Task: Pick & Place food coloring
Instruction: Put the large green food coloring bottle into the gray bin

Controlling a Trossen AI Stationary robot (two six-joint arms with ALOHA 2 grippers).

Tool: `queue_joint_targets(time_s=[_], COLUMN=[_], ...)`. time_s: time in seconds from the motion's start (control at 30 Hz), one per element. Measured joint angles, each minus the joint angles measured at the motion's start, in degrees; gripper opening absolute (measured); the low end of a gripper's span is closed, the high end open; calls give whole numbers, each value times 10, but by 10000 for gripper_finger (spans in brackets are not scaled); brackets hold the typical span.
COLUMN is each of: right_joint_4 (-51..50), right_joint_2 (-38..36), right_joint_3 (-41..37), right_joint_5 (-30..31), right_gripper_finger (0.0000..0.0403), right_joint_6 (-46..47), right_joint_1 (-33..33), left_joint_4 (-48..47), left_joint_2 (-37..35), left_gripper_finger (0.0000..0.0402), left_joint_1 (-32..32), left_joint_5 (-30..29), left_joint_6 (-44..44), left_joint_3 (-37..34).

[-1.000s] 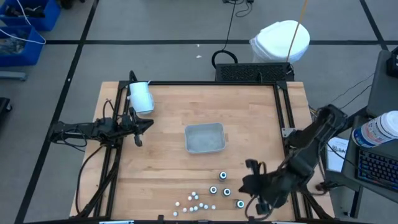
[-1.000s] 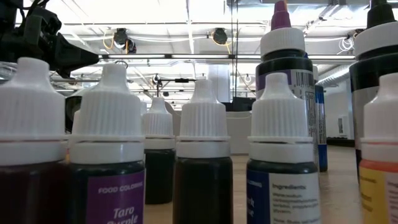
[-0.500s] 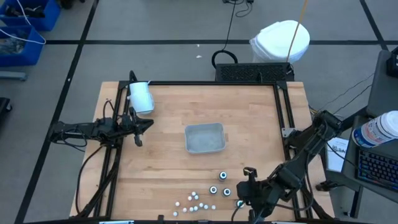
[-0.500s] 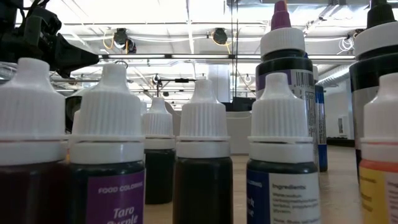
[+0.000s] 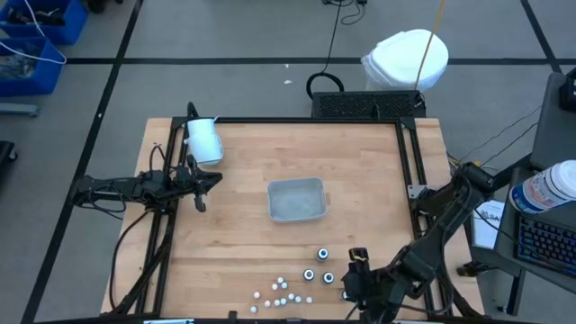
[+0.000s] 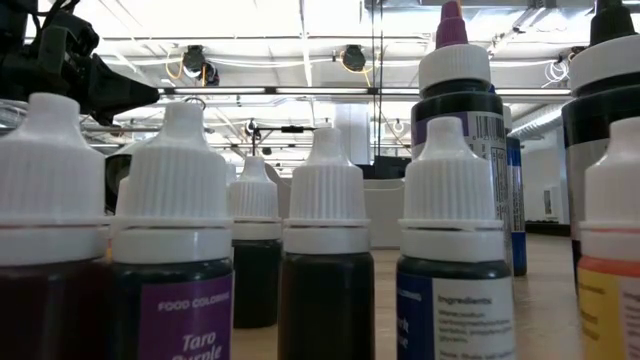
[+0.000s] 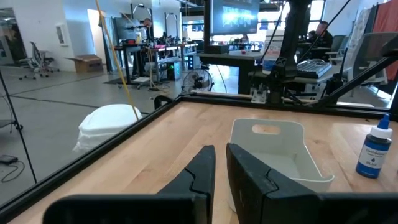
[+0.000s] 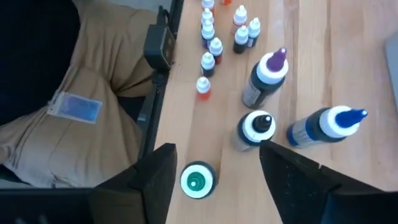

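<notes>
My right gripper should keep going down around the green-capped bottle (image 8: 198,180), which stands between its open fingers and clear of the black-tipped bottle, until the fingers are on either side of its cap, and then close.
The food coloring stands on the table near its front edge. There are several dark round bottles (image 5: 310,274) and a cluster of tiny white-capped ones (image 5: 279,292). My right gripper (image 5: 353,277) hovers open over the round bottles, slanting down. In the right wrist view its fingers (image 8: 216,149) stand on either side of a green-capped bottle (image 8: 197,180) without touching it. A black-tipped bottle (image 8: 255,127), a purple-tipped one (image 8: 267,78) and a blue-tipped one (image 8: 323,124) stand just beyond it. My left gripper (image 5: 205,183) waits at the table's left, slightly open and holding nothing.
A pale grey tray (image 5: 296,199) sits mid-table and shows in the left wrist view (image 7: 273,155). A white cylinder (image 5: 204,139) lies at the far left. A person in tan trousers (image 8: 81,106) sits at the near edge. The low view is filled by small bottles (image 6: 325,250).
My right gripper has come down and toward the table's left, from beside the round bottles to over the nearest ones, and its fingers have spread open. The bottles, the tray and my left arm have kept still.
</notes>
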Motion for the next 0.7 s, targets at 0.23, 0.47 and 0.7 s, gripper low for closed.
queue_joint_targets(time_s=[0.23,0.47,0.7], right_joint_4=[85,108,149], right_joint_2=[0,0,0], right_joint_3=[-61,-85,-126], right_joint_5=[-3,-4,-5], right_gripper_finger=[223,224,224], right_joint_6=[12,28,56], right_joint_1=[12,12,15], left_joint_4=[-1,-1,-1], left_joint_2=[0,0,0], left_gripper_finger=[47,47,47], left_joint_1=[0,0,0], left_joint_5=[0,-3,-3], left_joint_6=[0,0,16], left_joint_3=[0,0,0])
